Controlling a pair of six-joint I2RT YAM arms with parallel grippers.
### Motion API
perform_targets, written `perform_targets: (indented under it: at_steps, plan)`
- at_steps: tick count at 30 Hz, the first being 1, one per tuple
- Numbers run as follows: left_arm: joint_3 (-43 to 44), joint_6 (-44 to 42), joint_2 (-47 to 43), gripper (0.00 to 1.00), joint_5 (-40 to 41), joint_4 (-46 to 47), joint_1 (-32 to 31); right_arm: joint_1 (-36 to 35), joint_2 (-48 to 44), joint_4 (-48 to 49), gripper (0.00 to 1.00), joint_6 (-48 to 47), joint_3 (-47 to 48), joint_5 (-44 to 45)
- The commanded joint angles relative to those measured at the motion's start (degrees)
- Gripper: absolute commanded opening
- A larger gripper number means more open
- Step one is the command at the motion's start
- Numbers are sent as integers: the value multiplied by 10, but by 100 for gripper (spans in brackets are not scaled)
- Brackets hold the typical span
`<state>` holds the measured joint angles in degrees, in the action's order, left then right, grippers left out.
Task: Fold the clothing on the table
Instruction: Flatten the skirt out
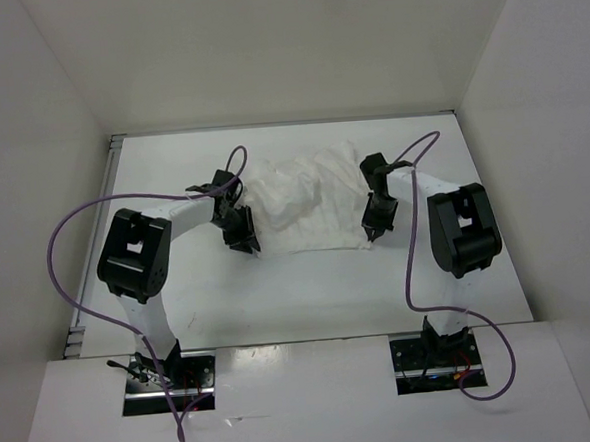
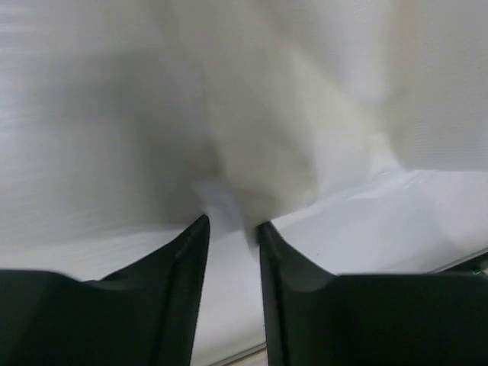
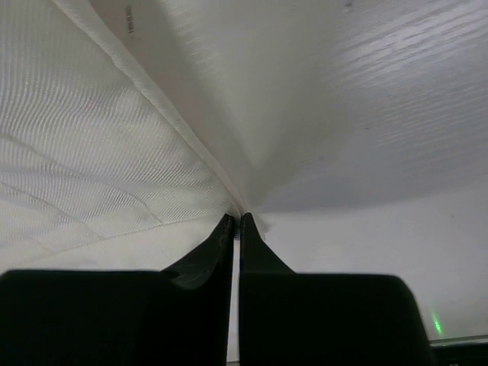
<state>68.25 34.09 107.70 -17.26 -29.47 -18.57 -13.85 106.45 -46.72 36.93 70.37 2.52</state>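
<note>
The clothing's near corner (image 2: pixel 248 227) is only at the ends of my left gripper's open fingers. I should open them wider and pinch that corner (image 2: pixel 255 202) shut before I lift.
The clothing (image 1: pixel 309 205) is a crumpled white garment lying at the middle back of the table (image 1: pixel 310 295). My left gripper (image 1: pixel 246 246) is at its near left corner. In the left wrist view the left gripper (image 2: pixel 231 223) has its jaws a little apart, and a blurred fold of the clothing (image 2: pixel 259 152) hangs right at the tips. My right gripper (image 1: pixel 372 236) is at the near right corner. There the right gripper (image 3: pixel 235 216) is shut on the hem of the clothing (image 3: pixel 99 137), and the fabric is drawn to a point at the tips.
White upright walls (image 1: pixel 33 197) close in the table on three sides. Purple cables (image 1: pixel 70 230) loop off both arms. The arm bases (image 1: pixel 169 377) sit on the near edge, and a metal strip (image 1: pixel 113 152) runs along the table's left side.
</note>
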Motion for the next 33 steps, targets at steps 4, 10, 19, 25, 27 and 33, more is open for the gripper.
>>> perform_targets:
  at_steps: [4, 10, 19, 25, 27, 33]
  plan:
    - [-48, 4, -61, 69, 11, -13, 34, 30, 4, -23, 1, -23, -17, 87]
    - [-87, 46, -72, 65, -28, 35, 39, 30, 4, -23, 1, -23, -17, 82]
    - [-100, 99, -36, 63, -84, 100, 39, 8, 9, -18, 1, -23, -48, 45]
    - [-105, 110, -16, 63, -96, 117, 39, -34, 4, 4, 1, 2, -74, -12]
    - [-105, 110, -16, 61, -96, 117, 39, -39, -1, 13, 1, 3, -88, -51]
    - [-105, 110, 1, 23, -96, 128, 39, -54, -6, 23, 1, 14, -93, -71]
